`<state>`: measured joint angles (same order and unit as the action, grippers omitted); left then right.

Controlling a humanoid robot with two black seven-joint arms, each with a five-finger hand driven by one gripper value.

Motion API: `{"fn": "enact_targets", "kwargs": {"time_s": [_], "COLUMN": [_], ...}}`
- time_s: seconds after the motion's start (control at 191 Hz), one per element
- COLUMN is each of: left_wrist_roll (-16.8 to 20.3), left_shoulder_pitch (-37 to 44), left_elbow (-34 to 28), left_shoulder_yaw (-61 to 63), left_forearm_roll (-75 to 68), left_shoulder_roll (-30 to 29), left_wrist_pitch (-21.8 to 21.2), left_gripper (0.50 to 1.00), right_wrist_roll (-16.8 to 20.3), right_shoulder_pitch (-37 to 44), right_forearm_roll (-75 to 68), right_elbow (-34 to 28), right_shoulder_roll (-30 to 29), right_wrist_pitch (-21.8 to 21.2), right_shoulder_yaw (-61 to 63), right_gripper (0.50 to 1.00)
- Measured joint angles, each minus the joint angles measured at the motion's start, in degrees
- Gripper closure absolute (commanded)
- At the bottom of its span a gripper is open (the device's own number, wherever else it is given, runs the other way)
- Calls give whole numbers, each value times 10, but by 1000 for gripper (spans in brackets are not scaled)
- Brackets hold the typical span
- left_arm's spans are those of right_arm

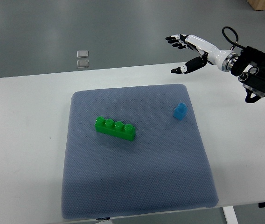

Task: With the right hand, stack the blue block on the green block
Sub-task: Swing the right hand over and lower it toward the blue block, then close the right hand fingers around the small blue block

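My gripper will stack the blue block (180, 111), and the blue block should stand upright over a lone stud of the green block (119, 125) because it is barely wider than a stud.
A small blue block (180, 111) stands on the right part of a blue-grey mat (137, 186). A long green block (115, 128) with a row of studs lies near the mat's middle, to the left of the blue block and apart from it. My right hand (183, 53) comes in from the right edge and hovers above the table's far edge, well beyond the blue block. Its fingers are spread and it holds nothing. The left arm does not show.
The mat lies on a white table (25, 140). Two small clear squares (82, 58) lie on the grey floor beyond the table's far edge. The right forearm's black housing (261, 74) is over the table's right side.
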<state>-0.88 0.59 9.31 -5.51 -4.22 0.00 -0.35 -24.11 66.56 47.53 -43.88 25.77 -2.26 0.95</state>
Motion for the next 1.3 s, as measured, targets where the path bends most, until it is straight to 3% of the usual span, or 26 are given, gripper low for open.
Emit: {"fn": "enact_targets", "kwargs": {"time_s": [0.251,0.398,0.56,0.853,1.298], "left_wrist_roll": [0,0,0,0,0], "left_shoulder_pitch": [0,0,0,0,0], "left_elbow": [0,0,0,0,0], "left_shoulder_yaw": [0,0,0,0,0], "left_forearm_roll": [0,0,0,0,0], "left_shoulder_roll": [0,0,0,0,0], "left_wrist_pitch": [0,0,0,0,0], "left_gripper": [500,500,500,500,500], "right_wrist_roll": [-4,-6,-8,-7,1], "right_shoulder_pitch": [64,72,70,64,15], "right_forearm_roll": [175,293,393,435,441], "right_elbow": [-52,-77,-90,-98,-45], "right_shoulder_roll": [36,37,31,23,10], "right_wrist_pitch": [-63,-76,-77,-70,-25], "right_shoulder_yaw": [-54,-57,-67,-87,-88], "right_gripper": [589,589,591,591,603]}}
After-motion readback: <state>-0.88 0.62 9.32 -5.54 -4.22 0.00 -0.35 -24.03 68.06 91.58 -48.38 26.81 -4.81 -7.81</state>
